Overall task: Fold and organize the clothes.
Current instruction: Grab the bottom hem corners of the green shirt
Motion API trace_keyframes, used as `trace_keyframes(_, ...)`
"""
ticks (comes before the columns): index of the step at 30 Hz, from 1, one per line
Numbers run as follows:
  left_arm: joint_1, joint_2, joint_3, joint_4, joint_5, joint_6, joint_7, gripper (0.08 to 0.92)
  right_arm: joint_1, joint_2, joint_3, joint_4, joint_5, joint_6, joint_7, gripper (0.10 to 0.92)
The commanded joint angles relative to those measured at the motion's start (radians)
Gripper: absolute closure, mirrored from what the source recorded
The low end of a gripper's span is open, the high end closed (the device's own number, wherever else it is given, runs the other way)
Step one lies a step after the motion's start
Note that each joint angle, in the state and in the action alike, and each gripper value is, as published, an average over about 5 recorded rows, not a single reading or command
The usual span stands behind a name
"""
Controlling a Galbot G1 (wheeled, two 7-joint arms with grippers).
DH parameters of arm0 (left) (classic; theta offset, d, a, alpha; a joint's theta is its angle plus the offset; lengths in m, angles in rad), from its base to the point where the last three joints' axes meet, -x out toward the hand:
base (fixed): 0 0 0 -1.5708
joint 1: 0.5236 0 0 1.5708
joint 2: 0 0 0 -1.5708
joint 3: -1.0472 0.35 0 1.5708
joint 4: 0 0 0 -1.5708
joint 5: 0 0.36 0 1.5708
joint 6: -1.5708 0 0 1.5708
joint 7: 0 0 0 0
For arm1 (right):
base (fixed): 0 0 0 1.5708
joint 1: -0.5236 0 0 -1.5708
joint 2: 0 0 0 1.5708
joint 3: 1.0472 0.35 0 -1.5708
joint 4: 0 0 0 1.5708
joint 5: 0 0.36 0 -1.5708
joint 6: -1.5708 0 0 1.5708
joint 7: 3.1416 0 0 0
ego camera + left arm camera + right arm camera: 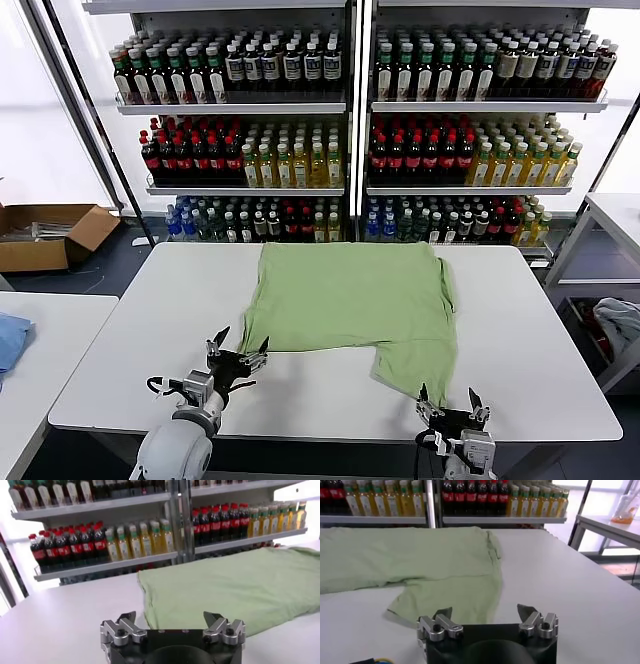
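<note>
The light green shirt's near corner (247,343) lies free and lined up with the open fingers of my left gripper, so I should move down next until they close on that corner.
The light green shirt (350,300) lies partly folded on the white table (150,330), plain side up, with one lower flap (415,360) reaching toward the front right. My left gripper (238,348) hovers open at the shirt's near left corner (150,587), nothing between its fingers. My right gripper (450,398) stands open just in front of the flap's edge (445,605), empty too. In the left wrist view my left gripper (171,620) faces the shirt's folded left edge. In the right wrist view my right gripper (485,614) faces the flap. Collar, buttons and print are hidden.
Shelves of bottles (350,150) stand behind the table. A cardboard box (50,235) sits on the floor at the left. A second table (40,340) at the left carries a blue cloth (10,340). A side table (615,215) and a bin (610,330) stand at the right.
</note>
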Motion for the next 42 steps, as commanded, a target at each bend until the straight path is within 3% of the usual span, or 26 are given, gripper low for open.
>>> trace_keyframes(1,-0.075,0.028,0.021,0.098,-0.044,0.023,0.001,0.177,0.028,0.032,-0.003,-0.026,-0.002,-0.018,0.010,0.203)
trace_keyframes(15,-0.068,0.015,0.023,0.126,-0.053,0.028,0.004,0.178,0.066,0.047,-0.001,-0.085,0.004,-0.006,0.000,0.203)
trace_keyframes(21,-0.054,0.010,0.017,0.121,-0.105,0.061,0.001,0.283,0.053,0.049,-0.004,-0.105,0.010,0.006,-0.010,0.232)
trace_keyframes(42,-0.006,0.006,0.020,0.073,-0.124,0.115,0.011,0.879,0.005,0.050,-0.011,-0.080,0.008,0.046,-0.022,0.824)
